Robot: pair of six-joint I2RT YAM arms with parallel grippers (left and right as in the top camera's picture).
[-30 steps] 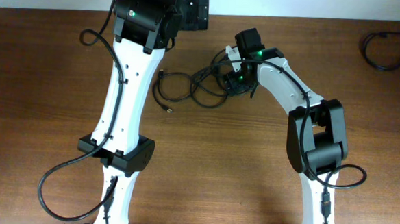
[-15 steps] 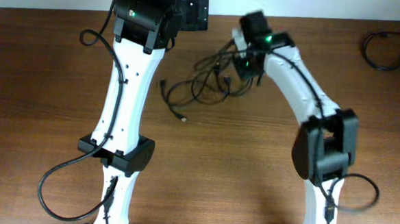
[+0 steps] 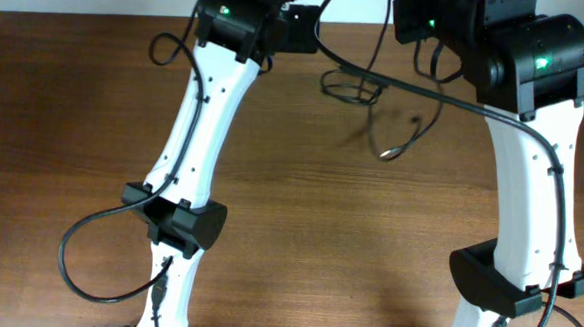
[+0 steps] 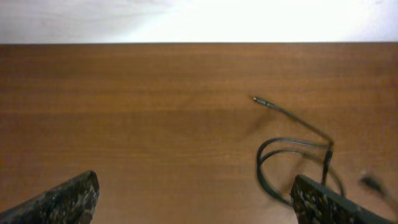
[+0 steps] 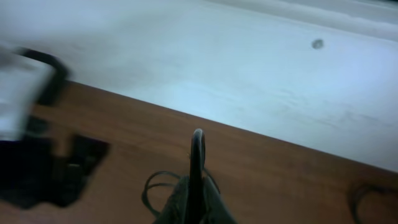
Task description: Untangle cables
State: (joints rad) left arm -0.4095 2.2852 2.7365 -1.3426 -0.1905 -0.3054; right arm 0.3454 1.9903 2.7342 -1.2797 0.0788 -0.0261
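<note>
I can see tangled loops hanging with the strand of cable in my raised right gripper [image 3: 439, 103], so next my left gripper grabs those hanging loops [image 3: 348, 87] and pulls the cables apart.
The thin black cables [image 3: 352, 88] hang in loose loops off the table near its back edge, and one plug end [image 3: 389, 154] dangles lower. My right gripper [image 5: 196, 198] is shut on a cable strand, which sticks up as a small loop [image 5: 198, 146] above the fingers; more loops [image 5: 157, 186] hang behind. The right arm [image 3: 522, 65] is raised high. My left gripper [image 4: 194, 180] is open with nothing between its fingers. In the left wrist view a cable loop [image 4: 281, 157] lies by the right finger [image 4: 329, 204], and a plug tip [image 4: 256, 99] points away.
The left arm [image 3: 210, 109] stands over the table's left half, its wrist at the back. Thick black arm wires [image 3: 86, 263] loop near the front edge. Another dark cable [image 5: 368, 198] shows at the far right. A pale wall [image 5: 249, 68] rises behind the table.
My right gripper has shut on a cable and risen up and back, lifting the tangle off the table. The left arm's wrist has shifted slightly right.
</note>
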